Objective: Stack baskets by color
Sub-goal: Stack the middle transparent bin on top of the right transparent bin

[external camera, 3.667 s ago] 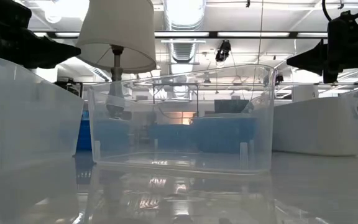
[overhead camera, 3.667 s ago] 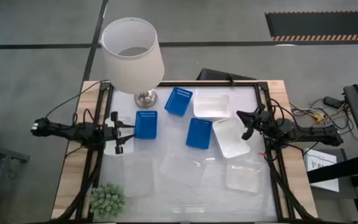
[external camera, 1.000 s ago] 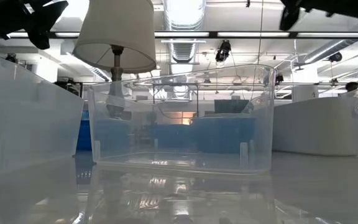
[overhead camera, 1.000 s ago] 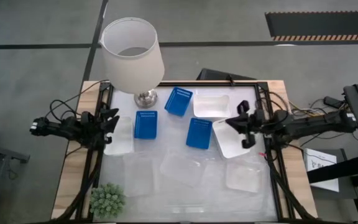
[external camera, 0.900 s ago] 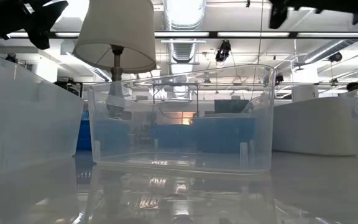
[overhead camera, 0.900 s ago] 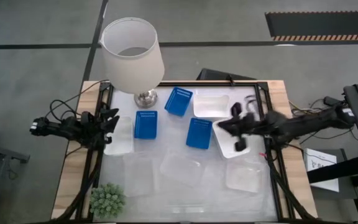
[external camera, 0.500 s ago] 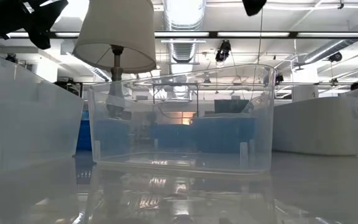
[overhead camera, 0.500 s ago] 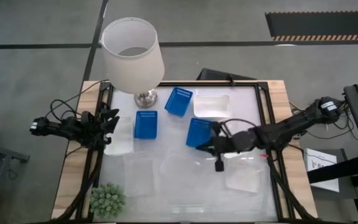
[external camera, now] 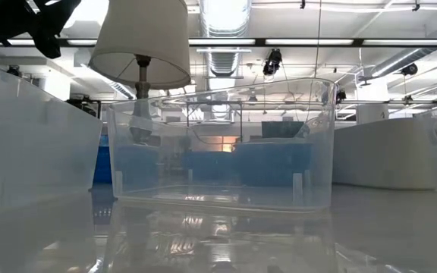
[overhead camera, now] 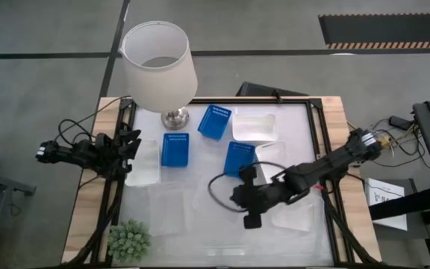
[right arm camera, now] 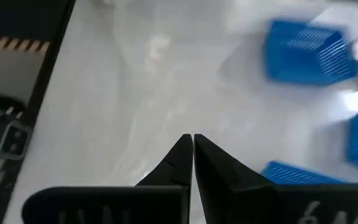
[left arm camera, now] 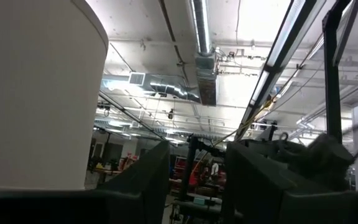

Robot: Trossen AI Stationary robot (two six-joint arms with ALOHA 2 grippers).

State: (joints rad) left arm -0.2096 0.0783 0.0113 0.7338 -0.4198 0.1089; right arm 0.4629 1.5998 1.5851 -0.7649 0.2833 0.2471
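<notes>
My right gripper should continue to move toward the near rim [external camera: 218,91] of the middle clear basket [external camera: 222,152] until its fingers straddle it, as the basket stands upright and apart from the baskets next to it.
Three blue baskets [overhead camera: 175,149] [overhead camera: 215,121] [overhead camera: 239,159] sit on the table's far half, with white baskets [overhead camera: 254,127] [overhead camera: 144,163] beside them. A third white basket [overhead camera: 269,153] is partly hidden under my right arm. Clear baskets [overhead camera: 166,211] [overhead camera: 219,202] [overhead camera: 290,215] stand on the near half. My right gripper [overhead camera: 234,198] [right arm camera: 192,142] hangs shut and tipped down over the middle of the table, above a clear basket, holding nothing. My left gripper [overhead camera: 134,142] waits open at the left edge, raised beside the left white basket.
A lamp with a white shade [overhead camera: 159,63] stands at the far left corner. A small green plant [overhead camera: 129,239] sits at the near left corner. A black cable loop [overhead camera: 215,190] hangs from my right arm over the clear baskets. Black frame rails [overhead camera: 316,134] line both side edges.
My right gripper has swung from the table's right edge toward the middle and the near side. It has tipped from level to slanting down at the table and has stayed shut. The baskets have not moved.
</notes>
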